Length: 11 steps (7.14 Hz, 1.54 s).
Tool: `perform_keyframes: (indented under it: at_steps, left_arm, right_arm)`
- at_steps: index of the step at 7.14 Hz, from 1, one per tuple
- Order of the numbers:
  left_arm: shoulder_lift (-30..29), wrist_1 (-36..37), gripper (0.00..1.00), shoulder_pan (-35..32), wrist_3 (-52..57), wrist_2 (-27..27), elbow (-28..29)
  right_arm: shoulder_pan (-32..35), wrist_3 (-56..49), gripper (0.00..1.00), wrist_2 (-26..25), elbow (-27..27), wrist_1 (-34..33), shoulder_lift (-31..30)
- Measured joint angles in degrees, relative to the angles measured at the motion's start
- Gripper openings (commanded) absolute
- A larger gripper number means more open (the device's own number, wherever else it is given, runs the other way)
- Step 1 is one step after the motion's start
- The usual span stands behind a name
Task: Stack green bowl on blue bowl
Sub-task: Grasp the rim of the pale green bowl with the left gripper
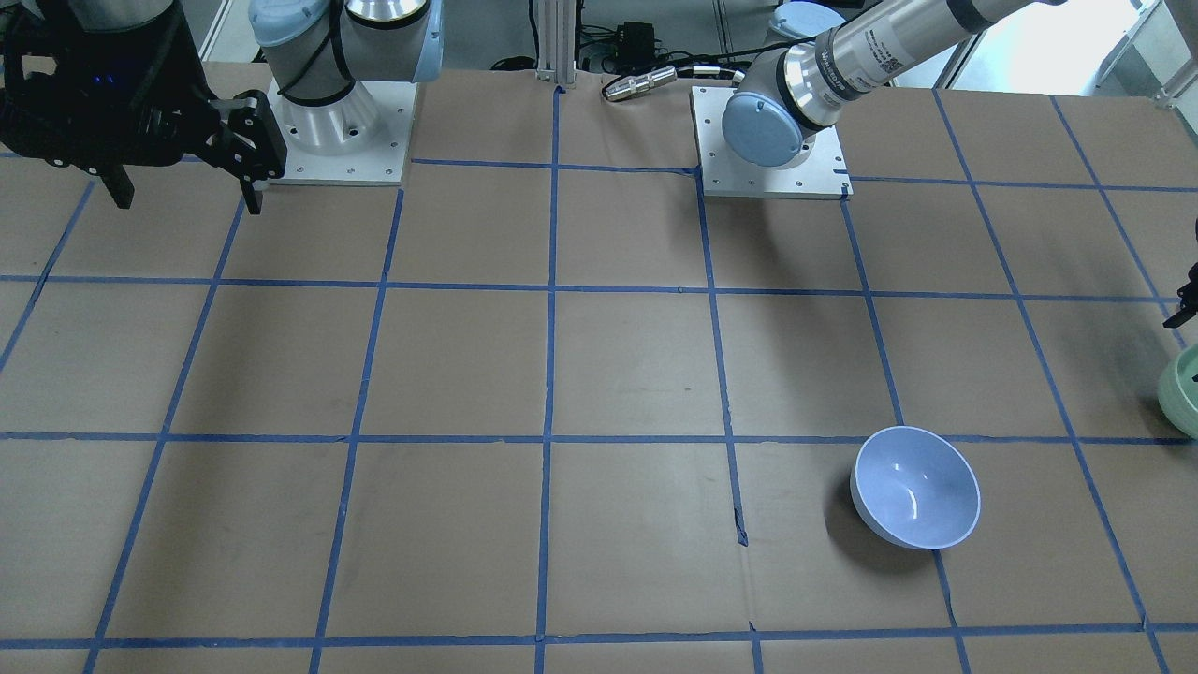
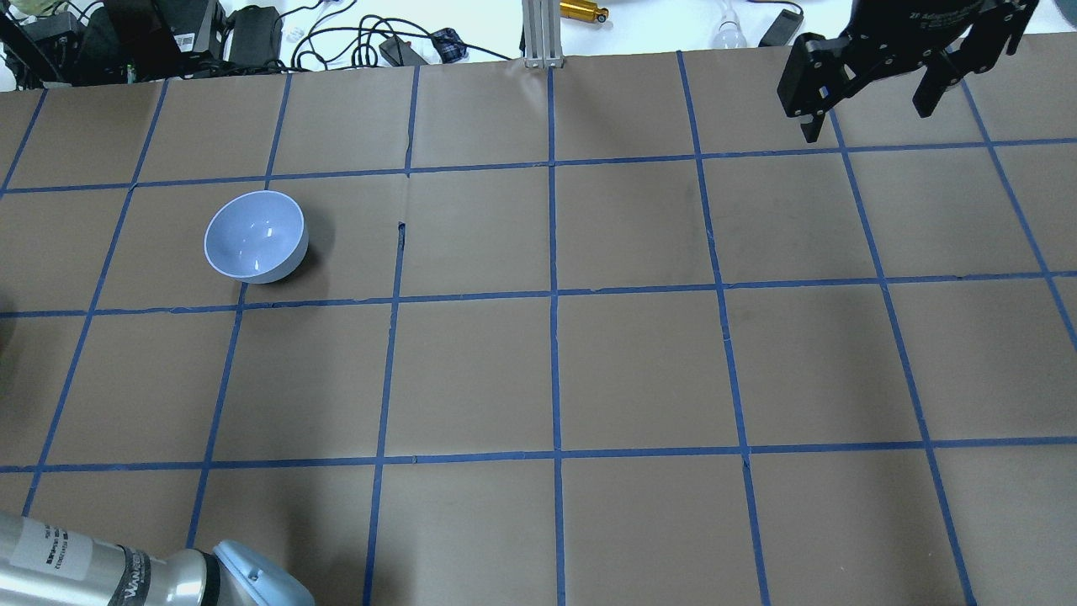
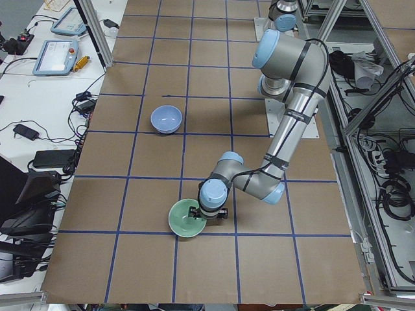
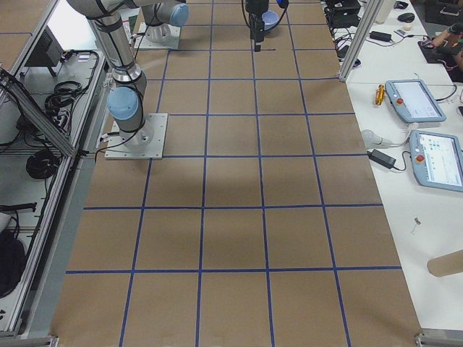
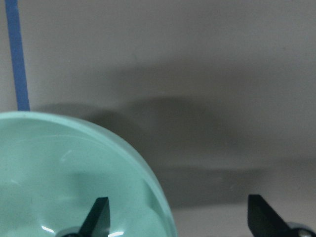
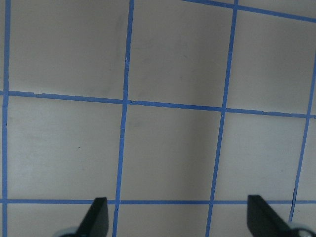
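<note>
The green bowl should go down into the pale blue bowl's wide, flaring opening almost rim to rim when I lower it, because that opening is empty.
The mint-green bowl stands upright on the table near its end on my left; only a sliver of it shows in the front view. My left gripper is open and low over its rim: one finger is inside the green bowl, the other is outside over the table. The pale blue bowl stands upright and empty, well apart from the green one; it also shows in the front view and the left view. My right gripper is open, empty and raised high on the far right side.
The table is brown paper with a blue tape grid. The arm bases stand on white plates at the robot's edge. Cables and boxes lie beyond the far edge. The right wrist view shows only bare grid.
</note>
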Motion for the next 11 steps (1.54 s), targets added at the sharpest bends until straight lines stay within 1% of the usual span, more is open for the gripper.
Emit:
perform_keyframes:
  at_steps: [2, 3, 4, 5, 6, 7, 8, 10, 11]
  left_arm:
    - [0.08, 0.02, 0.92, -0.03, -0.05, 0.0, 0.01]
    - [0.12, 0.06, 0.85, -0.04, -0.2, 0.0, 0.02]
    - [0.12, 0.07, 0.75, -0.04, -0.27, 0.0, 0.02]
    - [0.09, 0.08, 0.61, -0.03, -0.13, -0.01, 0.02]
    - [0.08, 0.09, 0.53, -0.02, 0.06, -0.05, 0.06]
    - [0.07, 0.09, 0.36, -0.02, 0.15, -0.07, 0.17]
    - [0.07, 0.08, 0.32, -0.02, 0.21, -0.1, 0.39]
    - [0.0, 0.09, 0.02, -0.04, 0.31, -0.22, 0.68]
    - [0.03, 0.13, 0.0, -0.04, 0.35, -0.28, 0.7]
  right_arm:
    - [0.0, 0.0, 1.0, 0.0, 0.0, 0.0, 0.0]
    - [0.0, 0.0, 1.0, 0.0, 0.0, 0.0, 0.0]
    - [0.0, 0.0, 1.0, 0.0, 0.0, 0.0, 0.0]
    - [0.0, 0.0, 1.0, 0.0, 0.0, 0.0, 0.0]
    - [0.0, 0.0, 1.0, 0.0, 0.0, 0.0, 0.0]
    - [0.0, 0.0, 1.0, 0.0, 0.0, 0.0, 0.0]
    - [0.0, 0.0, 1.0, 0.0, 0.0, 0.0, 0.0]
    - [0.0, 0.0, 1.0, 0.0, 0.0, 0.0, 0.0]
    - [0.0, 0.0, 1.0, 0.0, 0.0, 0.0, 0.0]
